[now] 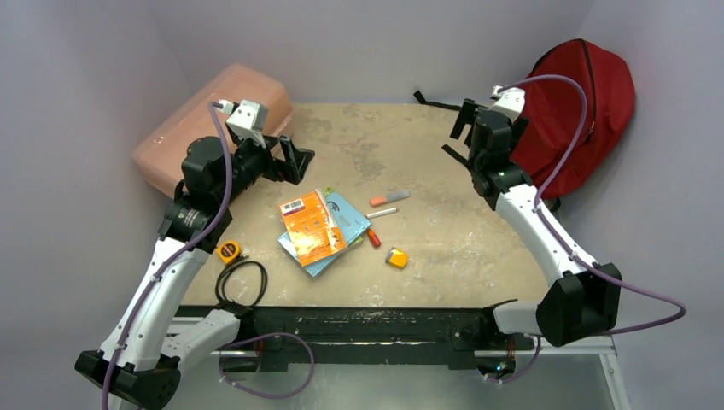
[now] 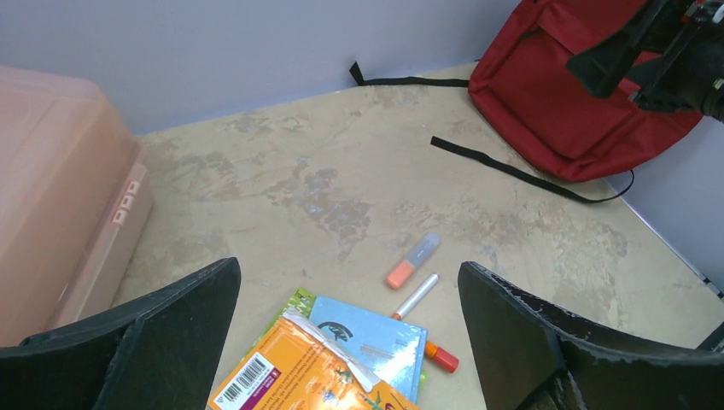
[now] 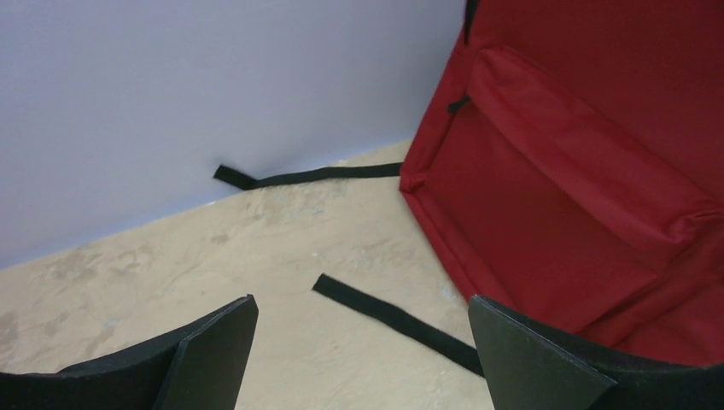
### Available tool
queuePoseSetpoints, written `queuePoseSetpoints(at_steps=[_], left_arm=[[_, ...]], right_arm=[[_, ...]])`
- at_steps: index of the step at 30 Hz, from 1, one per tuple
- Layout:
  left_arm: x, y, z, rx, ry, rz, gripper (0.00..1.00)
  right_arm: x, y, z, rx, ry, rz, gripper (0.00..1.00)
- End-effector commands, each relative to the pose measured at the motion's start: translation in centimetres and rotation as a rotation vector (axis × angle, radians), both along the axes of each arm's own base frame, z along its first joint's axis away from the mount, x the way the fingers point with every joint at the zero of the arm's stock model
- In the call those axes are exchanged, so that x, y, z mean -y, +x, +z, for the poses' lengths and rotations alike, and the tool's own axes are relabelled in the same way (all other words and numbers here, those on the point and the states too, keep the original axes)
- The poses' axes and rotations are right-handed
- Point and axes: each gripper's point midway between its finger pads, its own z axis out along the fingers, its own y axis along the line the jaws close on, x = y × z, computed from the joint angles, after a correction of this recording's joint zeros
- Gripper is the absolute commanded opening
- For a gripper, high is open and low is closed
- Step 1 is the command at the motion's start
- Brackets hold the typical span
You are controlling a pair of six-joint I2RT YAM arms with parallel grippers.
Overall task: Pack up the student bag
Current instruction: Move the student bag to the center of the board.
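I can see the student bag's zipped edge (image 1: 593, 90) standing clear for my open fingers, so I should next move my right gripper toward that edge (image 1: 598, 111) until the fingers are on both sides of it and close.
The dark red student bag (image 1: 589, 94) leans against the far right wall, its black straps (image 3: 401, 323) trailing on the table. It also shows in the left wrist view (image 2: 555, 111) and the right wrist view (image 3: 589, 196). My right gripper (image 1: 459, 130) (image 3: 363, 303) is open and empty, high above the straps, just left of the bag. My left gripper (image 1: 300, 162) (image 2: 348, 269) is open and empty, above the table behind a stack of books: an orange book (image 1: 312, 226) (image 2: 316, 371) on a blue one (image 1: 352, 213) (image 2: 376, 337).
An orange highlighter (image 1: 388, 198) (image 2: 412, 260), a silver pen (image 1: 382, 213) (image 2: 416, 296), a red-orange marker (image 1: 374, 237) (image 2: 442, 357) and a small yellow item (image 1: 396, 258) lie right of the books. A pink plastic box (image 1: 205, 128) (image 2: 60, 188) stands far left. A yellow tape measure (image 1: 228, 251) and a black cable (image 1: 243, 282) lie near the front left.
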Motion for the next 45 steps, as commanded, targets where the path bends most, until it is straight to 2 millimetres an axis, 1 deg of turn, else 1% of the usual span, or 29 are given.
queuePoseSetpoints(at_steps=[1,4,6,9,11,13,14,15,19,25,28,30,32,33,35,39,42,44,45], left_arm=[[0.9,-0.3,0.8,0.035,-0.021,-0.042,1.00],[1.0,-0.1,0.5,0.027,-0.017,-0.037,1.00],[1.1,0.0,0.4,0.023,-0.019,-0.041,1.00],[1.4,0.1,0.1,0.010,-0.025,-0.054,1.00],[1.7,0.3,-0.2,0.001,-0.026,-0.061,1.00],[1.9,0.4,-0.5,-0.013,-0.029,-0.069,1.00],[2.1,0.5,-0.7,-0.019,-0.031,-0.074,1.00],[2.4,0.5,-0.8,-0.023,-0.034,-0.083,1.00],[3.4,0.4,-1.5,-0.041,-0.024,-0.114,1.00],[5.2,0.3,-2.7,-0.076,-0.004,-0.167,1.00],[5.5,0.7,-3.3,-0.097,0.005,-0.167,1.00],[5.6,0.8,-3.6,-0.108,0.007,-0.170,1.00],[5.7,1.0,-3.8,-0.116,0.009,-0.169,1.00],[5.7,1.0,-3.9,-0.119,0.010,-0.169,1.00],[5.9,1.2,-4.3,-0.131,0.009,-0.169,1.00],[6.4,1.8,-5.3,-0.166,0.013,-0.178,1.00],[6.6,2.0,-5.7,-0.177,0.013,-0.185,0.99],[6.5,2.1,-5.8,-0.179,0.019,-0.180,0.99],[6.4,2.1,-5.8,-0.178,0.022,-0.173,0.99]], right_arm=[[5.0,-0.2,4.1,0.069,-0.020,-0.179,0.99],[8.4,-0.7,6.1,0.096,-0.049,-0.307,0.99],[10.5,-1.4,7.8,0.117,-0.086,-0.408,0.99],[13.0,-2.4,9.3,0.105,-0.154,-0.534,0.99],[15.2,-3.1,10.3,0.120,-0.170,-0.608,0.99],[17.0,-3.3,10.5,0.129,-0.177,-0.646,0.99],[17.4,-3.1,10.4,0.110,-0.200,-0.637,0.99],[18.7,-2.9,10.0,0.092,-0.209,-0.651,0.99],[21.3,-2.2,8.6,0.021,-0.242,-0.677,0.99],[23.9,-1.0,7.3,-0.017,-0.271,-0.663,0.99],[24.9,-0.7,7.1,-0.040,-0.305,-0.692,0.99],[26.0,-0.7,7.1,-0.060,-0.324,-0.745,0.99],[26.9,-0.6,6.7,-0.089,-0.331,-0.786,0.98],[27.2,-0.3,6.1,-0.109,-0.338,-0.794,0.96],[27.6,0.1,5.8,-0.126,-0.355,-0.805,0.92],[28.4,1.2,5.5,-0.150,-0.389,-0.807,0.86],[28.9,2.4,4.9,-0.170,-0.408,-0.774,0.78],[28.9,3.1,4.5,-0.186,-0.403,-0.756,0.63],[28.9,3.2,4.3,-0.196,-0.395,-0.756,0.53]])
